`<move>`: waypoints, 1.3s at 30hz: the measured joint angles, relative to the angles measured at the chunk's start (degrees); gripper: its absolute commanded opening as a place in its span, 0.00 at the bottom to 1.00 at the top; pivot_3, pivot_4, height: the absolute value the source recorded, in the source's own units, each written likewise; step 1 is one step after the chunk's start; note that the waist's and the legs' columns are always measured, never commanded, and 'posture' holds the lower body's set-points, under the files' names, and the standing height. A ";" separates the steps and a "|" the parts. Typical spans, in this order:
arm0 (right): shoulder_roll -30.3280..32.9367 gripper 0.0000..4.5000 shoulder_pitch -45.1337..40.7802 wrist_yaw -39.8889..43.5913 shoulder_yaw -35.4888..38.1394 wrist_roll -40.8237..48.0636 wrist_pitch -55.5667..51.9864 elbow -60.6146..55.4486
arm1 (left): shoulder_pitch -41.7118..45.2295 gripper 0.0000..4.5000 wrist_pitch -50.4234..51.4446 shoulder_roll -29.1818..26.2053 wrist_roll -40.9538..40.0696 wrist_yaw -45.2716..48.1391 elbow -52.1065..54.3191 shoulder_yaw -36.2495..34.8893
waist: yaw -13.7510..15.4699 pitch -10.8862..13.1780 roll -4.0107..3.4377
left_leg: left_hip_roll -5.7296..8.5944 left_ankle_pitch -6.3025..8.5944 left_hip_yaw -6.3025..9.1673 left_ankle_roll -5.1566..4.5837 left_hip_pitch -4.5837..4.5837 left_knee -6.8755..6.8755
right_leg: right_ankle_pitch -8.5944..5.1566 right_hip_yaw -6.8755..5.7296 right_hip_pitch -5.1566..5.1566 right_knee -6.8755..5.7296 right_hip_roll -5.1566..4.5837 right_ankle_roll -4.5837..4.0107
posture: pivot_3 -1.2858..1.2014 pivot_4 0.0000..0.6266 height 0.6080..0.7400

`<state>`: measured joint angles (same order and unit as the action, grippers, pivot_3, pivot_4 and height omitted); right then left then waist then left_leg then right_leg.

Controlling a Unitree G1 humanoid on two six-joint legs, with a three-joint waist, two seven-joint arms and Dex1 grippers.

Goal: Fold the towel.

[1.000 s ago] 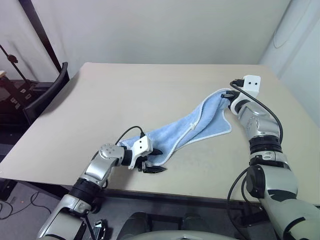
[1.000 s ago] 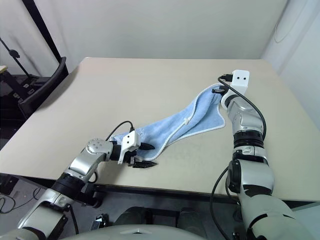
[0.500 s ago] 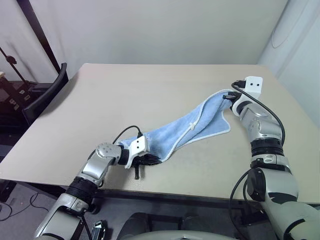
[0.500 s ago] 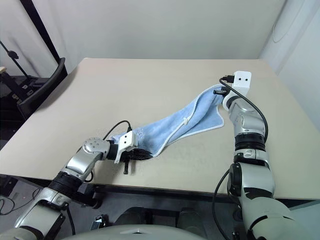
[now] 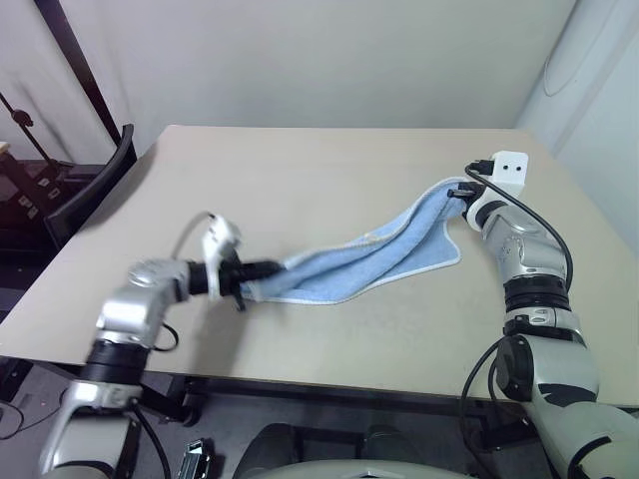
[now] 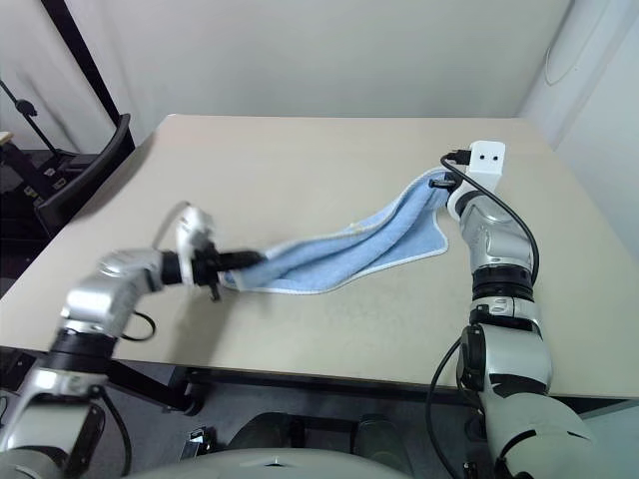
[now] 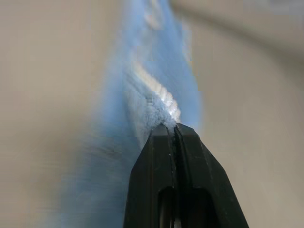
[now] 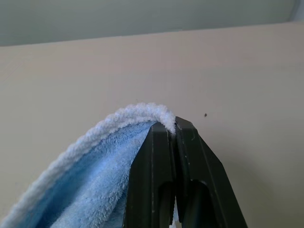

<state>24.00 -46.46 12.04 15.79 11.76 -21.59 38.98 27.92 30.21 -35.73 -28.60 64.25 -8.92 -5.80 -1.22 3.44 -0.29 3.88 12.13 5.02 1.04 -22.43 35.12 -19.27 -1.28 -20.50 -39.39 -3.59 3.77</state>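
The towel hangs slanted and bunched [image 5: 364, 257], so my left gripper and my right gripper should pull its corners [image 5: 262, 289] level and taut, then swing it flat before folding.
The light blue towel [image 5: 369, 261] with white edging hangs stretched between my two grippers above the beige table [image 5: 300, 170], sagging onto it in the middle. At its near-left end my left gripper [image 5: 262, 268] is shut on a corner, and the left wrist view shows the white edge [image 7: 164, 100] pinched at the fingertips. My right gripper [image 5: 465, 188] is shut on the far-right corner; in the right wrist view the white hem [image 8: 142, 113] curls over the closed fingers [image 8: 156, 180].
A black chair [image 5: 95, 190] and dark stands sit off the table's left edge. White walls rise behind the table and to the right. Bare tabletop stretches behind and to the left of the towel.
My left gripper closed on the towel's near corner, then lifted and swung left, drawing the still slack cloth along. The right gripper kept still on its corner.
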 measured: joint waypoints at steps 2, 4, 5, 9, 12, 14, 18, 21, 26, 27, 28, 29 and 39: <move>0.50 0.00 -0.79 0.66 -0.02 -0.26 0.80 1.42 | 3.82 0.01 0.93 -2.01 -2.30 -1.25 -2.68 -4.91 | 0.00 0.00 0.00 | 0.02 0.00 -0.02 0.00 0.01 -0.01 | 0.00 0.00 0.01 0.02 0.00 0.01 | 0.52 0.00 1.00; 0.68 0.00 -2.27 1.72 -0.20 -0.30 1.82 3.28 | 7.59 0.01 0.39 -2.99 -2.79 -3.15 -8.02 -7.73 | -0.04 0.00 0.00 | 0.02 0.00 -0.02 0.00 0.03 -0.01 | 0.01 0.00 0.01 0.01 0.00 0.01 | 0.52 0.00 1.00; 0.65 0.00 -3.28 2.29 -0.49 -0.37 2.64 4.50 | 9.33 0.01 -0.69 -2.97 -2.29 -4.16 -11.24 -8.06 | -0.01 0.00 0.00 | 0.02 0.00 -0.02 0.00 0.04 0.00 | 0.02 0.01 0.02 -0.01 0.01 0.03 | 0.52 0.00 1.00; -0.50 0.00 -9.58 4.11 -2.82 -1.70 8.33 11.70 | 22.42 0.01 -8.26 -1.63 2.23 -13.14 -34.97 -8.74 | 0.06 0.16 0.27 | 0.01 -0.04 0.03 0.04 0.03 0.06 | 0.09 0.00 -0.04 -0.11 0.09 0.08 | 0.52 0.00 1.00; -0.94 0.00 -15.74 3.96 -3.10 -2.14 13.59 18.98 | 32.43 0.01 -13.65 -1.18 3.97 -17.37 -49.61 -9.71 | 0.00 0.22 0.36 | 0.14 -0.03 -0.03 0.04 -0.02 0.03 | 0.18 0.09 -0.07 -0.03 -0.02 0.24 | 0.52 0.00 1.00; -0.94 0.00 -19.50 4.04 -3.08 -2.35 16.75 23.42 | 36.78 0.01 -17.85 -1.06 5.60 -19.58 -56.24 -9.78 | -0.07 0.22 0.36 | 0.19 -0.02 -0.17 0.02 -0.10 -0.03 | 0.22 0.29 -0.18 0.04 -0.06 0.31 | 0.52 0.00 1.00; -0.15 0.00 -24.58 5.94 -2.95 -2.44 20.79 28.41 | 40.62 0.01 -24.44 -0.76 9.18 -21.97 -63.09 -9.53 | -0.34 0.21 0.38 | 0.20 -0.09 -0.29 0.15 -0.54 -0.03 | 0.25 0.51 -0.66 0.06 -0.06 0.37 | 0.52 0.00 1.00; 1.70 0.00 -24.93 9.71 -2.93 -2.43 21.23 28.83 | 40.54 0.01 -26.53 -1.15 12.28 -17.89 -64.17 -8.03 | -0.60 0.19 0.40 | 0.21 -0.18 -0.30 0.30 -0.88 0.03 | 0.28 0.51 -0.96 0.04 -0.05 0.42 | 0.52 0.00 1.00; 3.37 0.00 -18.81 14.25 -1.44 -0.67 20.51 25.72 | 35.17 0.01 -28.00 -3.14 15.71 -4.30 -62.20 -4.86 | -1.71 0.17 0.42 | 0.20 -0.18 -0.34 0.30 -0.85 0.01 | 0.29 0.57 -0.93 0.02 -0.05 0.42 | 0.52 0.00 1.00; 3.39 0.00 -16.57 15.07 -0.80 0.35 19.30 24.06 | 33.36 0.01 -27.86 -3.32 15.85 -1.51 -61.39 -4.34 | -1.92 0.17 0.42 | 0.18 -0.18 -0.34 0.29 -0.85 0.02 | 0.29 0.57 -0.95 -0.02 -0.04 0.42 | 0.52 0.00 1.00; 3.40 0.00 -13.82 16.17 -0.40 1.25 17.70 21.44 | 31.04 0.01 -27.59 -3.50 15.99 1.16 -59.97 -3.97 | -2.19 0.17 0.42 | 0.17 -0.17 -0.33 0.28 -0.85 0.01 | 0.29 0.57 -0.96 -0.05 -0.04 0.42 | 0.52 0.00 1.00; 3.39 0.00 -10.70 17.35 0.01 2.41 15.69 18.48 | 28.70 0.01 -26.94 -3.68 16.10 3.42 -58.81 -3.86 | -2.47 0.17 0.42 | 0.16 -0.15 -0.32 0.24 -0.87 0.04 | 0.29 0.57 -0.99 -0.10 -0.04 0.42 | 0.52 0.00 1.00; 11.17 0.00 29.33 28.45 4.40 19.53 -13.70 -30.03 | -8.10 0.01 -8.09 -7.90 7.36 11.97 -10.53 -4.08 | -2.32 0.13 0.33 | 0.13 -0.02 -0.24 -0.14 -0.89 0.22 | 0.34 0.80 -1.04 -0.16 -0.04 0.34 | 0.52 0.00 1.00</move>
<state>35.17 -17.13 40.49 20.20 31.29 -35.29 8.95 19.81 22.12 -43.62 -21.24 76.21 -19.45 -9.88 -3.54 3.57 0.04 4.01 12.11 4.78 0.89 -23.33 35.33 -18.92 -0.48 -21.54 -39.55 -3.63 4.11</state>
